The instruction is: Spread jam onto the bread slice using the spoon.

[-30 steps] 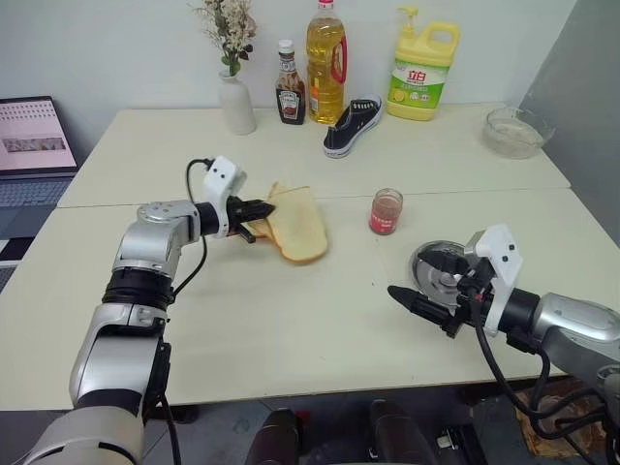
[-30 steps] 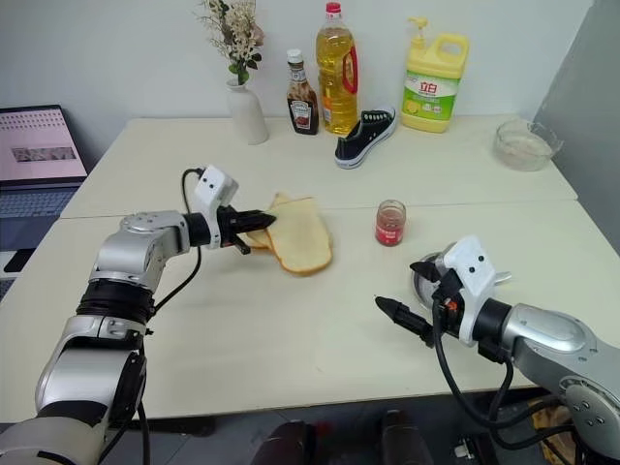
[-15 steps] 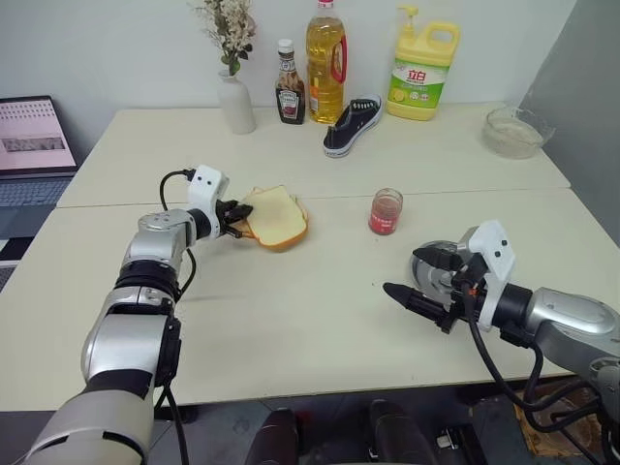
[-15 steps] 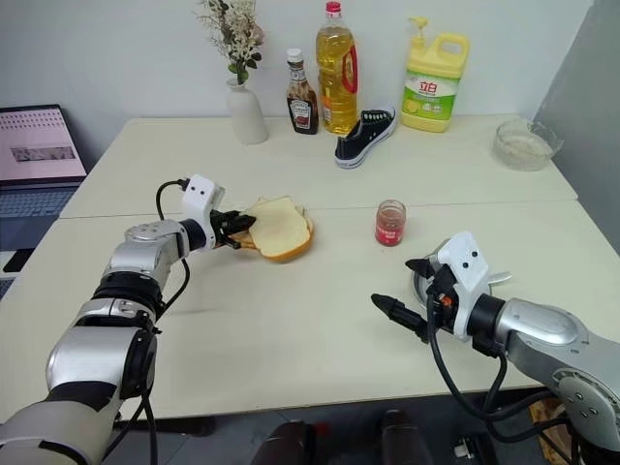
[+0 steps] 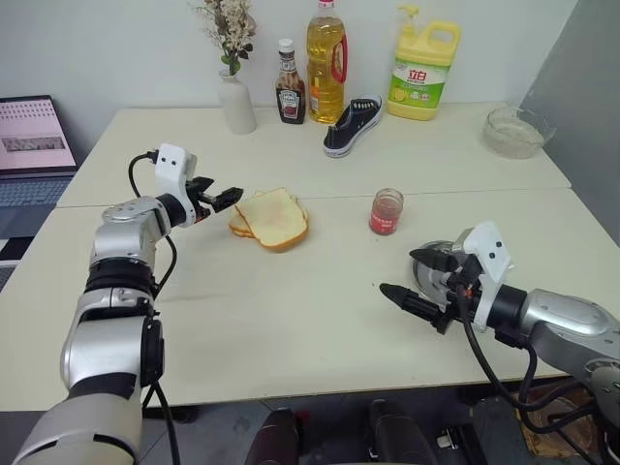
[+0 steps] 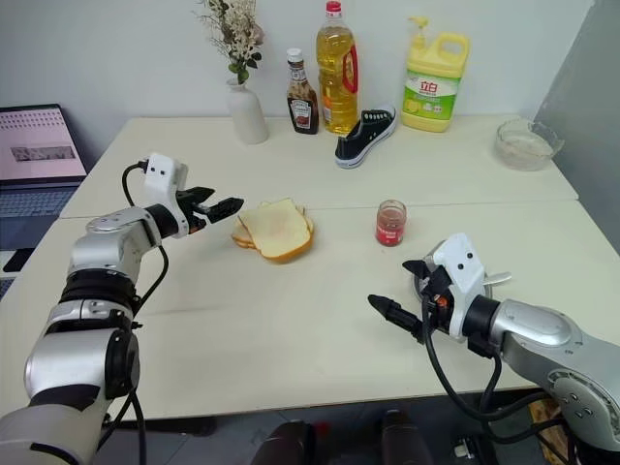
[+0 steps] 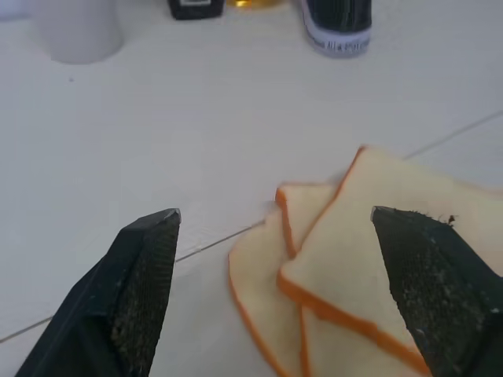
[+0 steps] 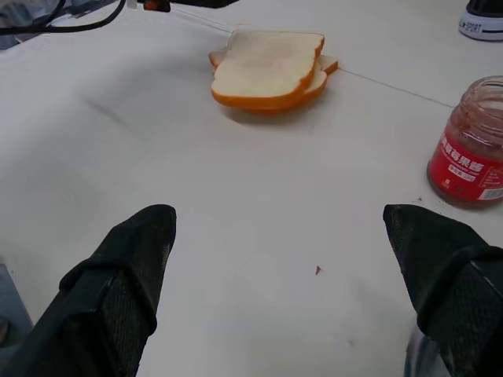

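Note:
The jam jar's opening (image 5: 389, 196) is open. The spoon should dip straight in and bring out a clump of jam (image 5: 385, 217) when I lift it.
A pale bread slice (image 5: 277, 214) with a golden crust lies flat on top of a small pile of slices (image 7: 259, 294) at mid-table. My left gripper (image 5: 223, 191) hovers just left of it, open and empty, its fingers pointing at the pile. The jam jar (image 5: 386, 210), clear glass with red jam, stands to the right of the bread. My right gripper (image 5: 399, 272) hangs open and empty over the front right of the table. Behind it, the thin handle of the spoon (image 6: 496, 278) pokes out over a round steel dish (image 5: 433, 274); its bowl is hidden.
Along the back edge stand a white vase (image 5: 236, 105), a brown sauce bottle (image 5: 289, 95), an oil bottle (image 5: 326, 63) and a yellow detergent jug (image 5: 421, 64). A black shoe (image 5: 351, 125) lies in front of them. A glass bowl (image 5: 516, 131) sits far right, a laptop (image 5: 35, 145) far left.
My left gripper laid the slice it held flat on the pile, let go, opened and drew back to the left and slightly up. The right arm has drifted slightly to the left.

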Tool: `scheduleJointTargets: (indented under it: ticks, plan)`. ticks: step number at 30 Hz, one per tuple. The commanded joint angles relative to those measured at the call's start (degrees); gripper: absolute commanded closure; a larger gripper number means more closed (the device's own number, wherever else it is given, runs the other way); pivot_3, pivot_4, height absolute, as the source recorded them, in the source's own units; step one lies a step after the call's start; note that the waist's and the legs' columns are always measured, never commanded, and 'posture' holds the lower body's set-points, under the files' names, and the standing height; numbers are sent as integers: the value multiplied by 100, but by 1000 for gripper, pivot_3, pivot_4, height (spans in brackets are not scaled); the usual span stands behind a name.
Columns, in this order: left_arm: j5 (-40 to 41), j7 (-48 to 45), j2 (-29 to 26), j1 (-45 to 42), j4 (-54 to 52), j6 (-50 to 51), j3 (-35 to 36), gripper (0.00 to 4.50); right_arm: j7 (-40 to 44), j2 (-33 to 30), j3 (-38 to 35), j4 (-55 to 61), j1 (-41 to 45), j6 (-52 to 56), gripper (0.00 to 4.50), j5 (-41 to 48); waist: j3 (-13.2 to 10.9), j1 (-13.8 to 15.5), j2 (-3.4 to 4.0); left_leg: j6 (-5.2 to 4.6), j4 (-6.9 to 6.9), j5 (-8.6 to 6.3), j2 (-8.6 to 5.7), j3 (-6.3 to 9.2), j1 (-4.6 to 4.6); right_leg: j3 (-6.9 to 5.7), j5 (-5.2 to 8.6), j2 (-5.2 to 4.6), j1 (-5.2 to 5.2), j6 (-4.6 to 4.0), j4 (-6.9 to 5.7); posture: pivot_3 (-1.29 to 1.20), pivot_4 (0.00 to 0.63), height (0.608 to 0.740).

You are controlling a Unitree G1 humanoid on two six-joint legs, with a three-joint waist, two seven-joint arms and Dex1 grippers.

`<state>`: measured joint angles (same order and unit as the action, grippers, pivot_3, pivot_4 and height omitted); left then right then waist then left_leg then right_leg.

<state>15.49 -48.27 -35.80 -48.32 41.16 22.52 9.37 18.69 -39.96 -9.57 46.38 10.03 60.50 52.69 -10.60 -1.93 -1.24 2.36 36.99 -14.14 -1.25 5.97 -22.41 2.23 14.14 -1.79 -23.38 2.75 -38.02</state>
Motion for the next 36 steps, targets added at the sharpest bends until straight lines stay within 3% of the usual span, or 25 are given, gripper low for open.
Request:
scheduleJointTargets:
  ticks: [1,4,9,17,24,27,36]
  plan:
    - [996,-397,-212,891,-1817,1693,327,438,27,3,1,67,-5,-188,0,-31,0,-21,1,0,0,0,5,0,2,4,0,-2,0,0,-3,0,150,740]
    - [1615,-218,-166,1716,-2919,2796,563,438,46,17,61,39,-12,-243,0,-54,0,-13,1,0,-1,0,13,3,2,0,0,-6,-1,0,-4,0,150,740]
    - [1901,608,516,2201,-3312,3179,819,438,93,42,206,-41,55,-333,0,-110,1,85,0,0,3,1,4,13,4,-13,1,-17,8,1,0,0,150,740]
    - [2146,1236,1369,1902,-2662,2937,1145,438,103,32,249,-100,162,-351,0,-145,2,100,-3,1,5,1,-6,6,5,-10,0,-23,13,1,5,0,150,740]
    - [2105,1208,1531,1553,-1982,2595,1043,438,5,46,199,-43,167,-302,0,-139,2,93,-3,1,4,1,-11,6,6,-11,0,-21,12,1,4,0,150,740]
    - [2101,1181,1559,1504,-1938,2498,995,995,-43,39,177,-19,155,-293,0,-115,2,92,-3,1,4,1,-11,4,6,-8,0,-22,12,1,4,0,150,740]
    - [2224,1137,1507,1603,-2220,2641,984,3815,-116,37,154,18,127,-287,0,-75,2,89,-3,1,4,1,-10,5,5,-9,0,-22,12,1,5,0,150,740]
